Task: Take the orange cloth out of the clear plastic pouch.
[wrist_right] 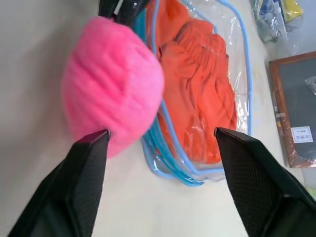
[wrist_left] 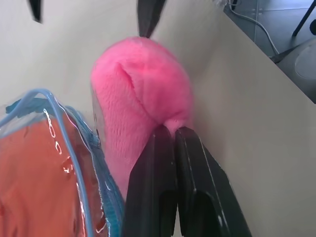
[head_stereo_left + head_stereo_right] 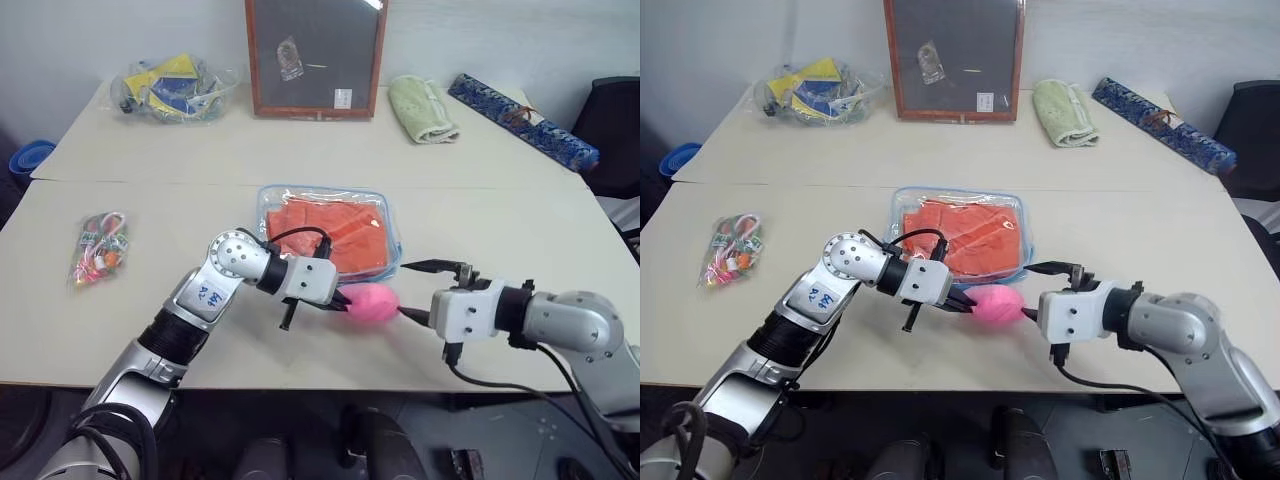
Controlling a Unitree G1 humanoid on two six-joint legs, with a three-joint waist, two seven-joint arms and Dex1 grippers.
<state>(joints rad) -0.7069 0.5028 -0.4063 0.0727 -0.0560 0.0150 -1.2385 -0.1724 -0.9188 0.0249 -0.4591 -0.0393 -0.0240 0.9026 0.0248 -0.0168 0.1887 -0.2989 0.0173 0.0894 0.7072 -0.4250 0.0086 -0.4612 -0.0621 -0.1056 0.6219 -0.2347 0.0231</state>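
Blue zipper strips (image 1: 167, 155) come apart beside the pink plush ball. The pouch will unzip when I hold its trim and pull the ball.
The clear plastic pouch (image 3: 322, 190), trimmed in light blue, lies flat at the table's middle. Folded inside it is the orange cloth (image 3: 335, 235). A pink plush ball (image 3: 373, 301) sits at the pouch's near edge. My left gripper (image 3: 343, 300) reaches in from the left and is shut on the ball's fuzzy edge (image 2: 143, 94), right beside the blue trim (image 2: 69, 123). My right gripper (image 3: 421, 290) stands open on the ball's right. In the right wrist view its fingers (image 1: 89, 163) are spread wide, one beside the ball (image 1: 111, 81), the other over the pouch with the cloth (image 1: 197, 98).
At the table's back stand a dark framed board (image 3: 315, 55), a clear bag of yellow and blue items (image 3: 170, 88), a pale green towel (image 3: 422, 108) and a blue patterned roll (image 3: 520, 120). A small packet of colourful bits (image 3: 98, 245) lies left. A black chair (image 3: 615, 120) is right.
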